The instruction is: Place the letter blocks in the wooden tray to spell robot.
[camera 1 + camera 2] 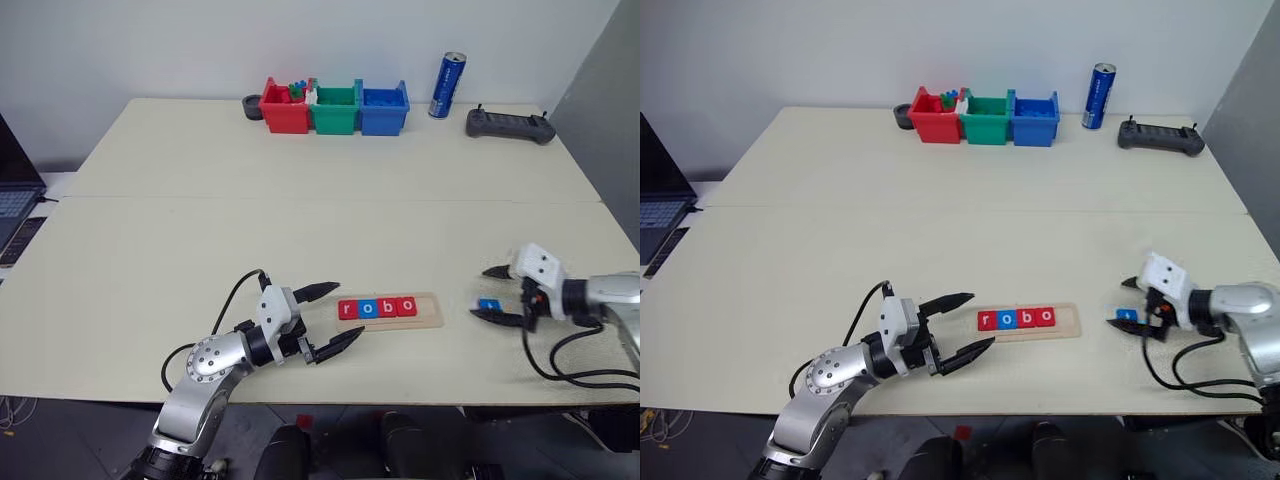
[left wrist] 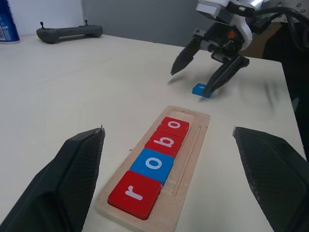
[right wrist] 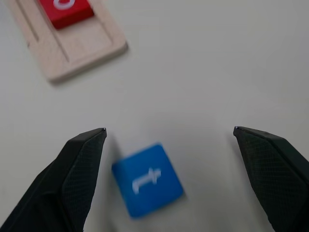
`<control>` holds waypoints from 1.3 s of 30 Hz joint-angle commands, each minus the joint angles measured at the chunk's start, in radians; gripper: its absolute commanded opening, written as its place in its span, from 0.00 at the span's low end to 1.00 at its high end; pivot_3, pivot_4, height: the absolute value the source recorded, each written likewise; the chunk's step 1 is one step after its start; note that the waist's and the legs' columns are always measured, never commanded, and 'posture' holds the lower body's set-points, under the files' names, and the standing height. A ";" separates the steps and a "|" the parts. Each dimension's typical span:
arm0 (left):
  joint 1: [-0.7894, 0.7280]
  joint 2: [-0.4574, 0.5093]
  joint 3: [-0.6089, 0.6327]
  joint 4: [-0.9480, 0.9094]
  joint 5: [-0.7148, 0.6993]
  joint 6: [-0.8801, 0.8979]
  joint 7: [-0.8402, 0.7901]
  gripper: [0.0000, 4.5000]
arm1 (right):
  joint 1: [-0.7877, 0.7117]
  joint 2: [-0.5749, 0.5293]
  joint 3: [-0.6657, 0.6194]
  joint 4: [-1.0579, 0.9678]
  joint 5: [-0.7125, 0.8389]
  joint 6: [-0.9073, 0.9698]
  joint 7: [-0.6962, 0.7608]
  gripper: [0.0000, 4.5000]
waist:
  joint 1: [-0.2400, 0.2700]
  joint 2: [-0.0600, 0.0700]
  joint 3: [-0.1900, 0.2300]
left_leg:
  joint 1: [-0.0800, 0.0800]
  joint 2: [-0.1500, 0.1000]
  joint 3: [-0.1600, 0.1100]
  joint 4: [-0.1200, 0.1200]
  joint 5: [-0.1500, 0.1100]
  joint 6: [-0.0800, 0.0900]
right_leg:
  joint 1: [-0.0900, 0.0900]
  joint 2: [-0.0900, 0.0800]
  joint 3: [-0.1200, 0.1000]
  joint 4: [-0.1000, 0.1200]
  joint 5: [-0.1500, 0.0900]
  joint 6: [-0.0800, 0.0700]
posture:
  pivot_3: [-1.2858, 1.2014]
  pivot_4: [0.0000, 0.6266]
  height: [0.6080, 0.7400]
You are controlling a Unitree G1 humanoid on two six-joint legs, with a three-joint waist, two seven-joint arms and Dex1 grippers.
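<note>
The blue t block [image 3: 147,181] lies crooked between my right gripper's fingers, so I should turn the fingers square to the block's sides [image 3: 171,169] before gripping it for the tray's end slot.
The wooden tray [image 1: 425,310] lies near the table's front edge. In its groove sit several letter blocks [image 1: 377,307] in a row: red r, blue o, red b, red o. Its right end slot is bare. A blue t block [image 1: 489,304] lies flat on the table to the right of the tray. My right gripper [image 1: 497,294] is open, its fingers standing on either side of that block, which also lies between the fingers [image 3: 77,179] in the right wrist view. My left gripper [image 1: 330,318] is open just left of the tray, holding nothing.
Red, green and blue bins [image 1: 335,107] stand at the table's back, with a blue can [image 1: 446,86] and a black controller [image 1: 509,124] to their right. A laptop [image 1: 15,205] sits off the left edge. A black cable [image 1: 560,365] trails from my right arm.
</note>
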 commanded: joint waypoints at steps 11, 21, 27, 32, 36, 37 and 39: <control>0.006 0.010 0.005 -0.040 -0.009 -0.010 -0.006 1.00 | -0.043 -0.008 0.029 0.145 -0.037 -0.211 0.175 1.00 | 0.002 0.000 0.000 | 0.001 -0.001 -0.002 0.001 0.000 0.000 | 0.000 0.001 0.000 0.006 0.000 0.000 | 0.52 0.24 1.00; 0.000 0.016 -0.001 -0.039 -0.009 -0.009 -0.016 1.00 | -0.046 0.030 0.016 0.199 -0.043 -0.214 0.125 0.63 | 0.002 0.000 0.000 | 0.002 -0.001 -0.002 0.002 0.000 0.000 | 0.000 0.001 0.001 0.008 0.000 -0.001 | 0.52 0.24 1.00; -0.004 0.020 0.003 -0.038 -0.012 -0.007 -0.021 1.00 | -0.052 0.029 0.013 0.197 -0.034 -0.206 0.126 0.32 | 0.002 0.000 0.000 | 0.003 -0.001 -0.002 0.003 0.000 0.000 | 0.001 0.001 0.001 0.009 0.000 -0.001 | 0.52 0.24 1.00; 0.002 0.022 0.008 -0.034 -0.012 -0.011 -0.028 1.00 | -0.081 0.040 0.007 0.082 0.009 -0.133 0.126 0.32 | 0.001 0.000 0.000 | 0.003 -0.001 -0.002 0.004 0.000 0.000 | 0.001 0.001 0.001 0.010 0.000 -0.001 | 0.52 0.24 1.00; -0.003 0.018 0.005 -0.030 -0.011 -0.011 -0.026 1.00 | -0.101 0.085 0.019 -0.035 0.042 -0.036 0.099 0.32 | -0.002 0.000 0.000 | 0.003 0.000 -0.002 0.004 0.000 0.000 | 0.001 0.001 0.001 0.010 0.000 -0.001 | 0.52 0.24 1.00; -0.009 0.016 0.005 -0.024 -0.009 -0.012 -0.024 1.00 | -0.101 0.095 0.030 -0.059 0.039 -0.029 0.096 0.32 | 0.000 0.000 0.000 | 0.003 0.000 -0.003 0.004 0.000 0.000 | 0.001 0.002 0.000 0.010 0.000 -0.001 | 0.52 0.24 1.00; -0.021 0.013 0.007 -0.016 -0.008 -0.011 -0.021 1.00 | -0.106 0.116 0.047 -0.087 0.027 -0.019 0.087 0.32 | 0.004 0.000 0.000 | 0.002 0.000 -0.003 0.004 0.000 -0.001 | 0.001 0.001 0.000 0.010 0.000 -0.001 | 0.52 0.24 1.00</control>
